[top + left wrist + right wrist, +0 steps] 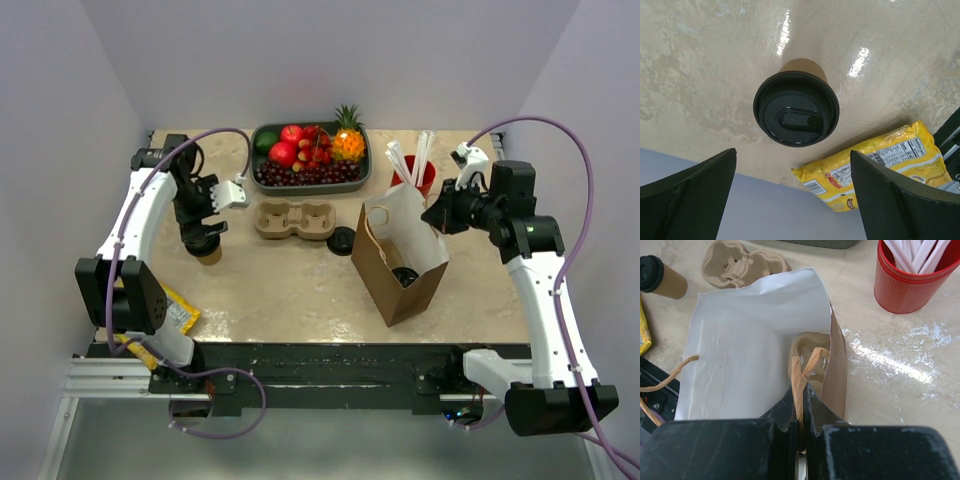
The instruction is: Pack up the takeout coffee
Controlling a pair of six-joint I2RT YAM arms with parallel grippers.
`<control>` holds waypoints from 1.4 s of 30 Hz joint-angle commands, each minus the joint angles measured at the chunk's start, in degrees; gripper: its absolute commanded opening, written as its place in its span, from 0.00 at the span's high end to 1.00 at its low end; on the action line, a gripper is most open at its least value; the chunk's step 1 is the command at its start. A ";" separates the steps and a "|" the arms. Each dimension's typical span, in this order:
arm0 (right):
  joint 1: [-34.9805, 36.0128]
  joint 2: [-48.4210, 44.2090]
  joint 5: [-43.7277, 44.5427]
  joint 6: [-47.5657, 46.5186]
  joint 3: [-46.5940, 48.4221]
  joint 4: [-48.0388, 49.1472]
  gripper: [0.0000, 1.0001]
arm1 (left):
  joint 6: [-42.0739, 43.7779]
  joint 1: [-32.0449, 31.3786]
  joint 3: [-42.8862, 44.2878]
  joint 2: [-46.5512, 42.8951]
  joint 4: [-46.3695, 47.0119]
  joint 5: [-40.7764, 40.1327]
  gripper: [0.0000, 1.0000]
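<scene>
My left gripper should go on advancing, with the cup [211, 257] upright, its black lid [796, 109] centred before my open fingers, until they sit either side of the lid, then close.
The takeout coffee [796, 107], a kraft-brown cup with a black lid, stands upright on the table at the left [211, 256]. My left gripper [792, 200] is open and empty, hovering just above the cup [204, 238], with the cup ahead of the gap between its fingers [690, 195]. My right gripper [801, 390] is shut on the twisted paper handle [799, 372] of the brown paper bag [400, 262] and holds its mouth open. The bag's white inside [755, 355] shows, with a tan moulded piece [810, 347] at its bottom. The coffee also shows far left in the right wrist view [660, 277].
A tan two-hole cup carrier [295, 220] and a loose black lid [342, 240] lie between cup and bag. A fruit tray [262, 180] sits at the back. A red cup of white straws [415, 175] stands behind the bag. A yellow snack packet [175, 315] lies at the near left edge.
</scene>
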 commanded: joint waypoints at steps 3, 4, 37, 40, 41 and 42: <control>-0.19 -1.82 -1.56 1.49 -0.64 1.96 1.00 | 5.26 0.40 1.69 4.10 0.23 4.38 0.00; -0.19 -1.99 -1.56 1.49 -0.73 2.05 1.00 | 5.44 0.40 1.78 4.62 0.49 4.56 0.00; -0.19 -1.55 -1.38 1.23 -0.82 1.87 1.00 | 4.56 0.40 -5.07 6.57 4.97 -1.32 0.19; -0.19 -1.29 -1.30 1.14 -0.64 2.05 1.00 | 3.77 0.40 -5.78 5.69 5.41 -1.06 0.23; -0.19 -1.12 -1.30 1.23 -0.55 1.96 1.00 | 3.34 0.40 -5.26 5.51 5.15 -0.62 0.24; -0.11 -1.03 -1.30 0.97 -0.46 2.05 1.00 | 3.25 0.40 -4.90 5.25 4.80 -0.36 0.24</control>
